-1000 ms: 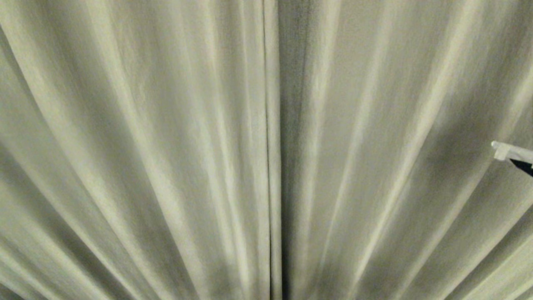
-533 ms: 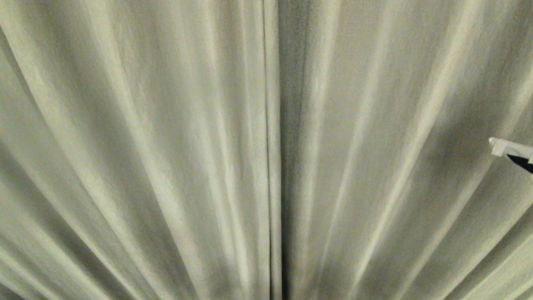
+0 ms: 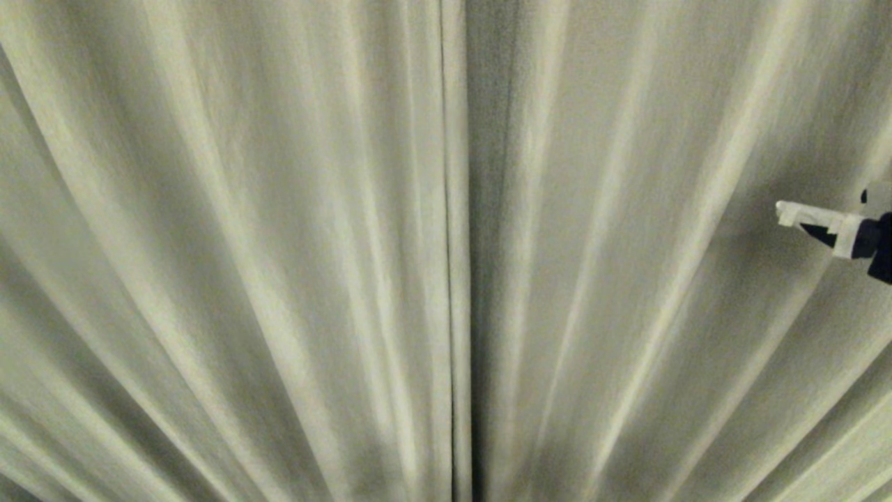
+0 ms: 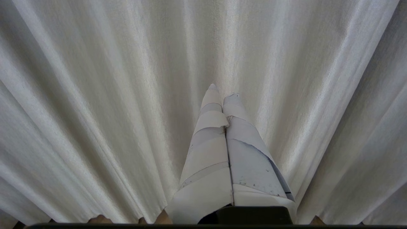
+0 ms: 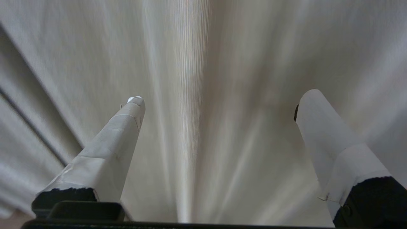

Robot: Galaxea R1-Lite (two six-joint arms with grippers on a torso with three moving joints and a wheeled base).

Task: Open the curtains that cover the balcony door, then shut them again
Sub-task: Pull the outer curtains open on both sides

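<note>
Loose vertical pleats (image 3: 648,351) run down the cream-white curtains. I expect the curtain panel (image 3: 744,188) to bunch into folds at the side once I grip it and pull it open.
The cream-white curtains (image 3: 279,265) hang shut and fill the head view; their two pleated panels meet at a vertical edge (image 3: 451,279) in the middle. The balcony door is hidden behind them. My right gripper (image 5: 222,100) is open, its taped white fingers wide apart and pointing at the right panel's fabric (image 5: 190,95), with nothing between them. One of its fingers (image 3: 801,213) shows at the right edge of the head view. My left gripper (image 4: 222,92) is shut, fingers pressed together and empty, aimed at the curtain (image 4: 127,95) low down near its hem.
Small patches of brownish floor (image 4: 98,219) show under the curtain hem in the left wrist view. A dark line where fabric edges overlap (image 5: 31,127) runs to one side of the right gripper.
My right gripper has risen and come further in from the right edge of the head view, towards the curtain's middle. The curtains and the left arm have not moved.
</note>
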